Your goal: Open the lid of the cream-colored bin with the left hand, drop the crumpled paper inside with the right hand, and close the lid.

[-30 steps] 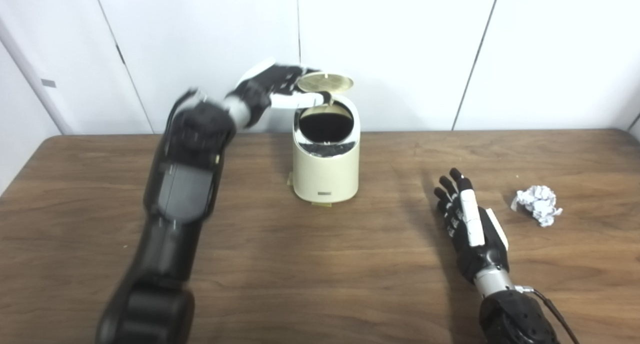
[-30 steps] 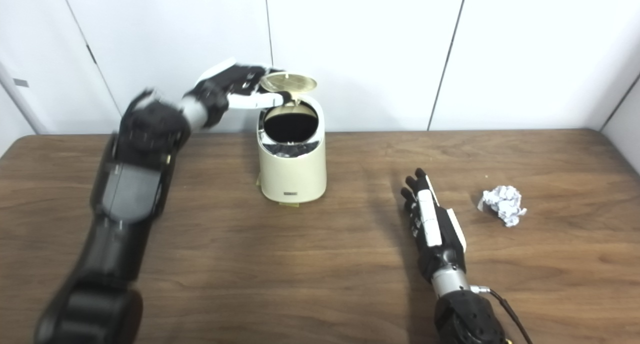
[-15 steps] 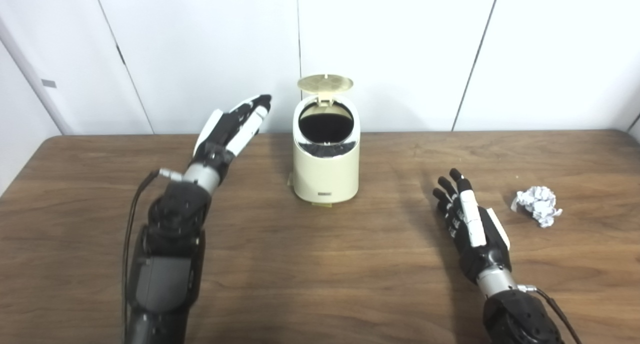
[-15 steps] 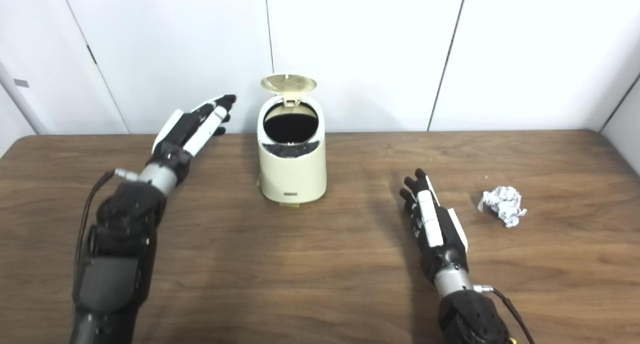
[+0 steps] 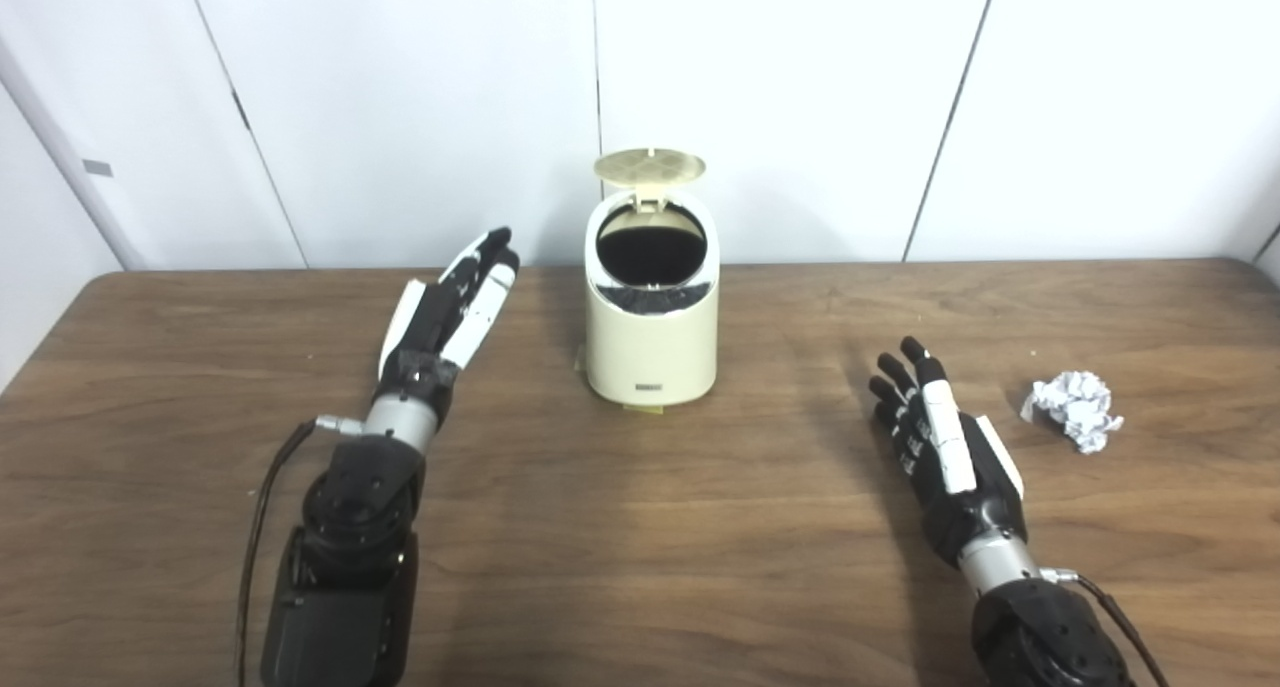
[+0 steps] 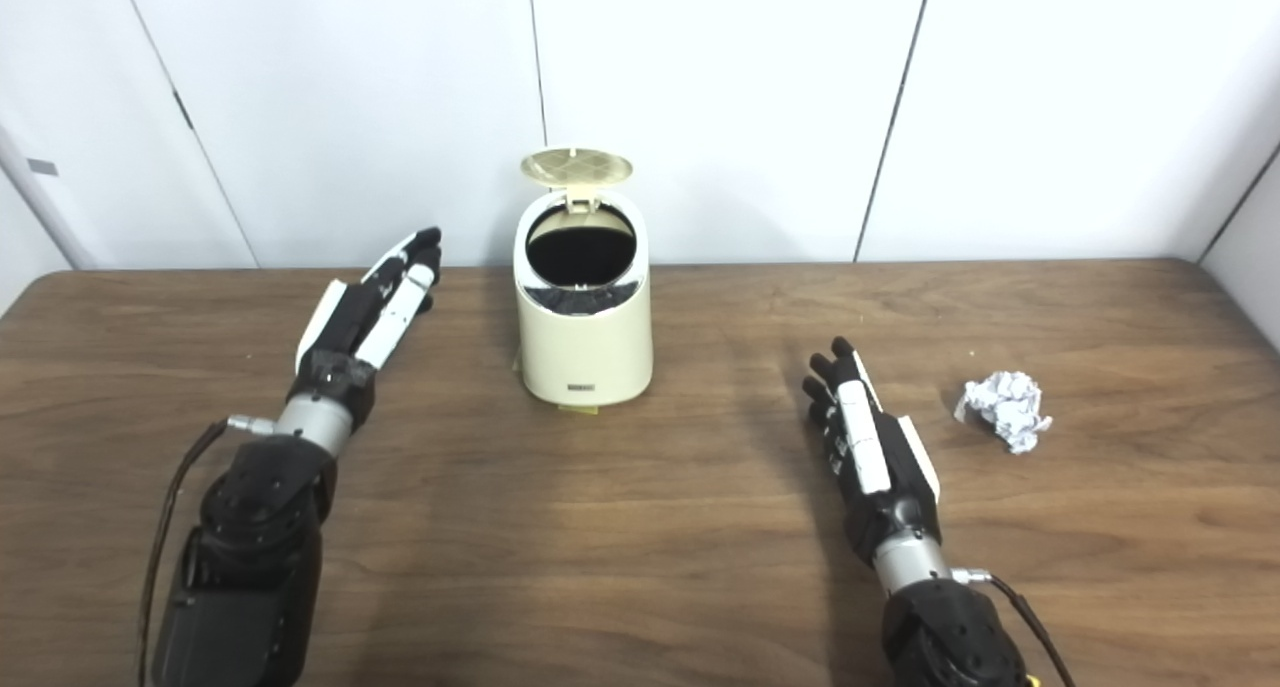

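Note:
I expect the crumpled white paper to fall fully out of sight when I drop it, because the bin's dark opening looks deep and wider than the paper.
The cream-colored bin stands at the back middle of the wooden table. Its round lid is tipped up and back, and the dark inside shows. The crumpled white paper lies on the table to the right. My left hand is open and empty, fingers stretched out, well above the table to the left of the bin and apart from it. My right hand is open and empty, just left of the paper and not touching it.
A white panelled wall stands right behind the bin and the table's back edge. A cable hangs beside my left forearm.
My left hand has let go of the lid and drawn back down and to the left, toward the table. The lid has stayed up. My right hand and the paper have barely moved.

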Controlling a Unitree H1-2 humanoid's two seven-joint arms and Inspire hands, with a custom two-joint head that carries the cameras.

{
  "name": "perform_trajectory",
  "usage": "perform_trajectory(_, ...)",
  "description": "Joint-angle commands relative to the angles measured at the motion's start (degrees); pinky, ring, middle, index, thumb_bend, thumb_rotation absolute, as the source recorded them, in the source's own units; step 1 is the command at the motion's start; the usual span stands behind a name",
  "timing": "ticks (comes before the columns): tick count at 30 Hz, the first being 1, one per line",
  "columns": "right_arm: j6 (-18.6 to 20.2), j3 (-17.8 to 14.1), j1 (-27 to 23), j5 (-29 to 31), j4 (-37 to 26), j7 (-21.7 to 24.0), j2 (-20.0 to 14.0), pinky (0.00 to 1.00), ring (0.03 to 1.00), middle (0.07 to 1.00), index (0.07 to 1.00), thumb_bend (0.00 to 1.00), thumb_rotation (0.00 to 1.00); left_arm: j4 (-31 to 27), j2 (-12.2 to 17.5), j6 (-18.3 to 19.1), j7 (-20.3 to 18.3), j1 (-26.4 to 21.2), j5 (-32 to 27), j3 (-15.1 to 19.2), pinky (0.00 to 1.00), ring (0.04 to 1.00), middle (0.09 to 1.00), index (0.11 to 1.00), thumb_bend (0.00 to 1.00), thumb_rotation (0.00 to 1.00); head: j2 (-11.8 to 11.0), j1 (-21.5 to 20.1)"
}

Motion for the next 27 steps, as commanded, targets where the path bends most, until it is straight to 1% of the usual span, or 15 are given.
perform_trajectory(1, -0.8, -0.5, -1.1, 0.4, -1.2, 0.6, -0.5, 1.0, 0.961, 0.965, 1.0, 0.62, 0.89, -2.8, -0.4, -2.2, 1.2, -1.6, -1.9, 0.7, 0.95, 0.942, 0.948, 0.98, 0.36, 0.79, 0.0, 0.0)
perform_trajectory(3, -0.8, -0.6, -1.2, 0.3, -1.4, 0.4, -0.5, 1.0, 0.961, 0.965, 1.0, 0.63, 0.88, -3.0, -0.7, -2.5, 1.4, -0.9, -3.2, 1.1, 0.96, 0.952, 0.958, 0.987, 0.35, 0.8, 0.2, -0.3)
perform_trajectory(7, -0.5, -0.7, -1.5, -0.2, -2.1, 0.1, -0.8, 1.0, 0.964, 0.964, 1.0, 0.66, 0.86, -3.6, -1.8, -3.1, 2.3, 0.9, -5.6, 2.2, 0.96, 0.95, 0.958, 0.987, 0.41, 0.87, 0.1, -0.5)
perform_trajectory(10, 0.0, -0.5, -1.8, -1.4, -3.1, -0.2, -1.5, 1.0, 0.959, 0.964, 1.0, 0.64, 0.85, -3.6, -2.1, -3.6, 2.8, 2.0, -6.5, 2.3, 0.96, 0.952, 0.958, 0.992, 0.45, 0.9, 0.1, -0.6)
perform_trajectory(11, 0.3, -0.5, -1.9, -1.9, -3.3, -0.3, -1.7, 0.99, 0.954, 0.961, 0.999, 0.64, 0.84, -3.7, -2.3, -3.6, 3.0, 2.3, -6.9, 2.4, 0.95, 0.953, 0.96, 0.99, 0.46, 0.91, 0.1, -0.6)
perform_trajectory(14, 0.2, -0.4, -2.5, -3.5, -3.6, -0.1, -3.2, 0.96, 0.94, 0.955, 1.0, 0.59, 0.77, -4.2, -3.2, -3.1, 3.3, 3.5, -8.7, 3.1, 0.95, 0.956, 0.963, 0.98, 0.48, 0.94, 0.0, -0.5)
perform_trajectory(17, -1.0, -0.5, -3.6, -5.6, -2.5, 0.2, -5.5, 0.91, 0.921, 0.954, 0.997, 0.58, 0.66, -4.9, -4.0, -3.2, 3.7, 4.5, -10.3, 3.5, 0.97, 0.956, 0.96, 0.967, 0.49, 0.92, 0.0, -0.6)
perform_trajectory(18, -1.6, -0.6, -4.0, -6.3, -1.9, 0.1, -6.3, 0.9, 0.908, 0.95, 0.994, 0.6, 0.63, -5.0, -4.0, -3.3, 3.8, 4.8, -10.5, 3.4, 0.97, 0.956, 0.958, 0.965, 0.49, 0.92, 0.0, -0.6)
perform_trajectory(19, -2.1, -0.8, -4.3, -6.8, -1.5, 0.1, -6.8, 0.88, 0.892, 0.943, 0.991, 0.62, 0.57, -5.0, -4.0, -3.4, 3.9, 5.0, -10.6, 3.3, 0.97, 0.959, 0.959, 0.966, 0.5, 0.92, -0.1, -1.3)
perform_trajectory(20, -2.7, -0.6, -4.8, -8.3, -1.1, -0.1, -7.9, 0.87, 0.887, 0.941, 0.989, 0.63, 0.55, -4.9, -3.9, -3.5, 4.0, 5.2, -10.7, 3.2, 0.97, 0.96, 0.96, 0.966, 0.5, 0.91, -0.2, -2.0)
perform_trajectory(22, -4.4, 0.5, -5.6, -13.1, -0.1, -0.9, -10.4, 0.82, 0.882, 0.917, 0.966, 0.7, 0.49, -4.8, -3.7, -3.4, 4.1, 5.6, -11.0, 3.1, 0.97, 0.96, 0.962, 0.977, 0.49, 0.91, -0.3, -2.5)
perform_trajectory(23, -5.0, 0.8, -6.1, -14.8, 0.4, -1.2, -11.5, 0.82, 0.88, 0.911, 0.962, 0.71, 0.49, -4.8, -3.5, -3.4, 4.1, 5.8, -11.1, 3.1, 0.98, 0.96, 0.962, 0.979, 0.49, 0.91, -0.3, -3.3)
perform_trajectory(24, -5.2, 0.8, -6.6, -15.8, 0.7, -1.2, -12.3, 0.82, 0.879, 0.909, 0.958, 0.73, 0.45, -4.6, -3.4, -3.6, 4.0, 5.9, -11.2, 3.1, 0.98, 0.963, 0.964, 0.984, 0.48, 0.91, -0.4, -3.8)
perform_trajectory(25, -5.2, 0.8, -6.9, -16.3, 0.8, -1.1, -12.7, 0.83, 0.881, 0.909, 0.952, 0.75, 0.41, -4.5, -3.3, -3.7, 3.9, 6.1, -11.3, 3.1, 0.99, 0.965, 0.965, 0.988, 0.48, 0.92, -0.4, -4.2)
perform_trajectory(27, -4.7, 1.0, -7.6, -17.7, 0.7, -0.8, -14.0, 0.83, 0.883, 0.908, 0.947, 0.76, 0.38, -4.2, -2.8, -4.0, 3.7, 6.3, -11.5, 3.0, 0.99, 0.97, 0.969, 0.994, 0.48, 0.93, -0.5, -6.0)
